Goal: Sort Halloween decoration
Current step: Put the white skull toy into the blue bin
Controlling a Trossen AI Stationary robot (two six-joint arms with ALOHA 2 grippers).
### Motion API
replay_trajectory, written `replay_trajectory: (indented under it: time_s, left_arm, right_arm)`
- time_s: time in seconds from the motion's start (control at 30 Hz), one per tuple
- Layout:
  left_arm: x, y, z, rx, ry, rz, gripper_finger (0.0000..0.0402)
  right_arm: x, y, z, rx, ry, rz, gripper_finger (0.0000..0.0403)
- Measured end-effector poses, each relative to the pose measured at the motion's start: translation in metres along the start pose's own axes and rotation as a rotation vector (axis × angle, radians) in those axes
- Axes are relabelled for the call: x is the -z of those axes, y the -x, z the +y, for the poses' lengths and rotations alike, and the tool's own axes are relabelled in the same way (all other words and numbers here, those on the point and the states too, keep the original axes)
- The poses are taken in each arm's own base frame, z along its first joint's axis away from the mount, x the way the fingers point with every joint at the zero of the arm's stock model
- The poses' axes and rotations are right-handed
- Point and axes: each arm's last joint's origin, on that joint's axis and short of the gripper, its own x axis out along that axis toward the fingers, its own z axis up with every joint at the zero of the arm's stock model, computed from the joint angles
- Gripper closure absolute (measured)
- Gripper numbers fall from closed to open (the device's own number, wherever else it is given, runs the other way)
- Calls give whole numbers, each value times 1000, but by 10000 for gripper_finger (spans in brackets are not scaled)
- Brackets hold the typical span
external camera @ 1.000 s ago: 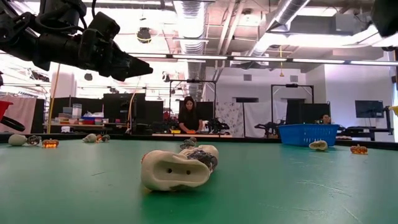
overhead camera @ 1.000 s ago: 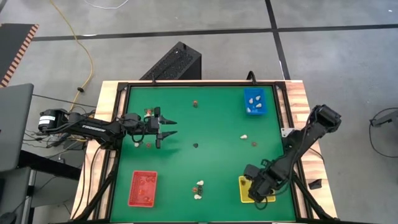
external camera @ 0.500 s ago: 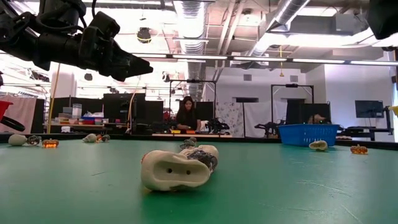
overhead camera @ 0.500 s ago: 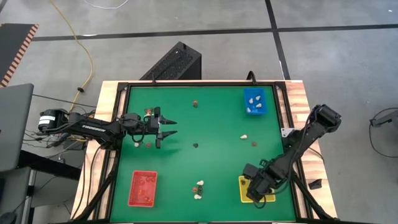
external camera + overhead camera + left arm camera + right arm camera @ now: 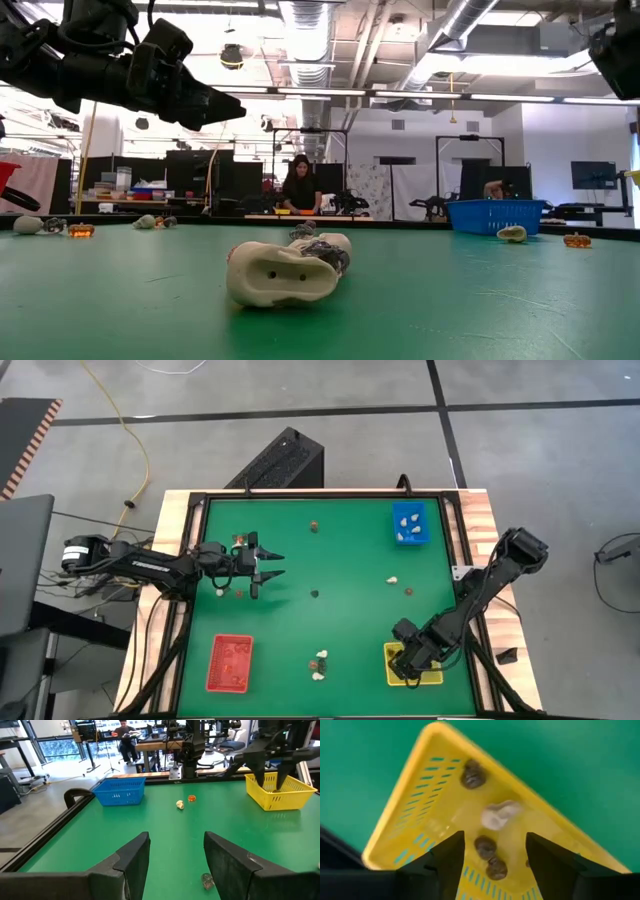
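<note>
A whitish trinket (image 5: 498, 815) sits among the yellow tray's dark trinkets, so next my right gripper picks it out and brings it over to the blue tray (image 5: 411, 522).
Small trinkets lie scattered on the green table (image 5: 340, 620): whitish ones (image 5: 393, 580) (image 5: 319, 665) (image 5: 285, 270), reddish-brown ones (image 5: 314, 526) (image 5: 408, 590) and a dark one (image 5: 314, 593). My right gripper (image 5: 492, 862) hangs open, pointing down over the yellow tray (image 5: 430, 678) at the near right. Below it in the tray lie dark trinkets (image 5: 473, 775) (image 5: 485, 846) and a blurred whitish one (image 5: 497, 815). My left gripper (image 5: 272, 565) stands open and level above the table's left side, with nothing between its fingers.
A red tray (image 5: 230, 662) with reddish pieces stands at the near left. At the far right a blue tray (image 5: 410, 523) holds whitish pieces. More trinkets (image 5: 220, 591) (image 5: 238, 593) lie under the left arm. A black frame rims the table, and a person sits in the room beyond.
My right gripper has rolled about its own axis while staying over the yellow tray. My left arm has kept still, and the trinkets on the table lie where they were.
</note>
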Motion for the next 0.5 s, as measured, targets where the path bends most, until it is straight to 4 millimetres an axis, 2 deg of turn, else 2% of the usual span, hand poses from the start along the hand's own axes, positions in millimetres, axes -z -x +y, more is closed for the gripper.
replay_trajectory:
  time_s: [0.13, 0.3, 0.5]
  left_arm:
    - [0, 0, 0, 0, 1, 1, 223]
    - [0, 0, 0, 0, 0, 1, 223]
    - [0, 0, 0, 0, 1, 1, 223]
  right_arm:
    - [-3, -7, -5, 8, -43, 1, 153]
    - [-7, -19, -7, -70, -45, 4, 154]
    - [-14, -27, -15, -45, -96, -4, 154]
